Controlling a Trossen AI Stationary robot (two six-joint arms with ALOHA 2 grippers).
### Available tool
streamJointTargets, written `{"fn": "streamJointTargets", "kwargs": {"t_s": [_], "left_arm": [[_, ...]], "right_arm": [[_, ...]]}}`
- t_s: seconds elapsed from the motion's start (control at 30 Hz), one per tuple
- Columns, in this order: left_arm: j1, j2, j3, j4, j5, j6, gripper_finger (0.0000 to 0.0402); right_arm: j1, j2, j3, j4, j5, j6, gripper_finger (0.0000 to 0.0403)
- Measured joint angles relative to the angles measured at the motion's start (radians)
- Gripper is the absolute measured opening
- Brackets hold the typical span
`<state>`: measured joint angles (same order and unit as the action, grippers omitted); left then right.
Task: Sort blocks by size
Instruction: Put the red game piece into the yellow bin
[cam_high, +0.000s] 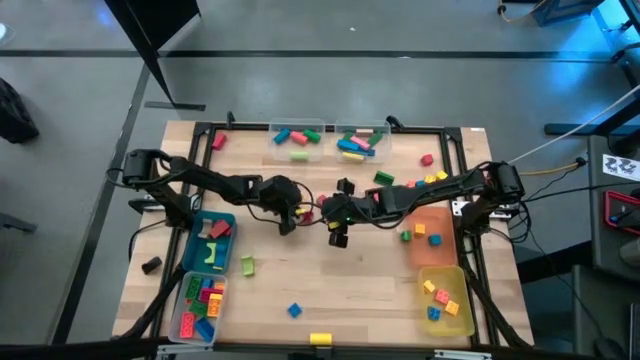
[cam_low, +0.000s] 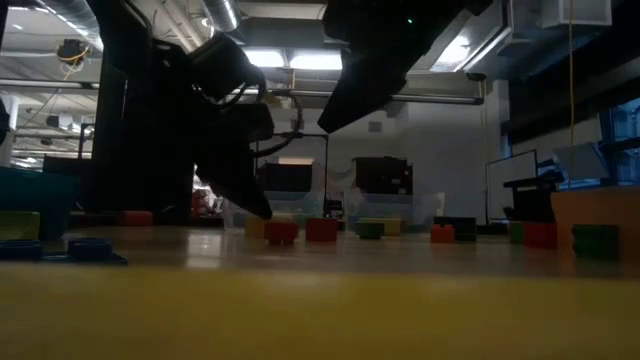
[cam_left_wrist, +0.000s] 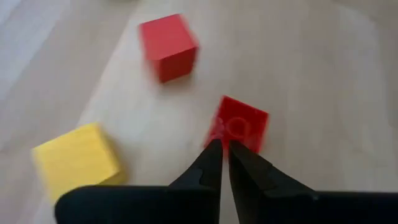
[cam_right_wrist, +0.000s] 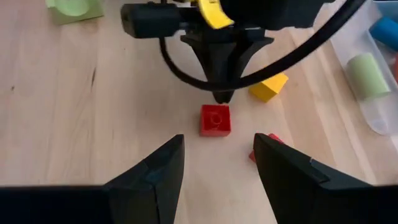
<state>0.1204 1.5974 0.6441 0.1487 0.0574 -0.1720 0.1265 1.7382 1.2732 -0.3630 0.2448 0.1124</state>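
The left gripper's closed fingers are at the red brick's edge (cam_left_wrist: 215, 134), so the left gripper should open, go around both sides of the brick (cam_left_wrist: 241, 122) and lift it across to the right gripper.
A small red studded brick (cam_left_wrist: 239, 124) lies on the table's middle, also seen in the right wrist view (cam_right_wrist: 215, 119). A red cube (cam_left_wrist: 168, 45) and a yellow cube (cam_left_wrist: 78, 158) lie close by. My left gripper (cam_left_wrist: 222, 148) is shut, its tips low at the brick's edge; it also shows in the high view (cam_high: 290, 215). My right gripper (cam_right_wrist: 217, 155) is open and empty, raised above the table just right of the brick, facing the left gripper (cam_right_wrist: 221, 93); it shows in the high view too (cam_high: 338, 228). My left gripper's shut fingertips (cam_left_wrist: 214, 155) point down at a slant, right at the red studded brick's side edge (cam_left_wrist: 225, 127). I cannot tell whether they touch it. The brick lies upside down on the table, hollow side up.
Two clear bins (cam_high: 298, 140) with blocks stand at the far edge. A blue bin (cam_high: 212, 245) and a clear bin (cam_high: 200, 305) stand on the left, an orange bin (cam_high: 432, 235) and a yellow bin (cam_high: 447, 295) on the right. Loose blocks (cam_high: 294, 310) lie scattered about.
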Motion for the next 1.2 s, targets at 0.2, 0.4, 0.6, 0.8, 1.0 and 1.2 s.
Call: {"fn": "streamJointTargets", "kwargs": {"t_s": [0.2, 0.4, 0.6, 0.8, 1.0, 1.2], "left_arm": [[-0.065, 0.009, 0.001, 0.031, 0.000, 0.040, 0.0008], [-0.095, 0.009, 0.001, 0.032, -0.002, 0.074, 0.0008], [-0.089, 0.009, 0.001, 0.023, -0.083, 0.096, 0.0008], [-0.092, 0.009, 0.001, 0.029, -0.084, 0.123, 0.0008], [-0.118, 0.009, 0.001, 0.058, -0.085, 0.239, 0.0037], [-0.126, 0.009, 0.001, 0.108, -0.087, 0.328, 0.0129]], "right_arm": [[0.000, 0.000, -0.026, 0.027, -0.046, -0.170, 0.0195], [0.000, 0.013, -0.092, 0.147, -0.059, -0.200, 0.0195], [0.000, 0.070, -0.099, 0.196, -0.055, -0.200, 0.0195], [0.000, 0.123, -0.099, 0.195, -0.055, -0.200, 0.0195], [0.000, 0.148, -0.099, 0.196, -0.055, -0.200, 0.0195], [0.000, 0.143, -0.098, 0.197, -0.055, -0.198, 0.0195]]}}
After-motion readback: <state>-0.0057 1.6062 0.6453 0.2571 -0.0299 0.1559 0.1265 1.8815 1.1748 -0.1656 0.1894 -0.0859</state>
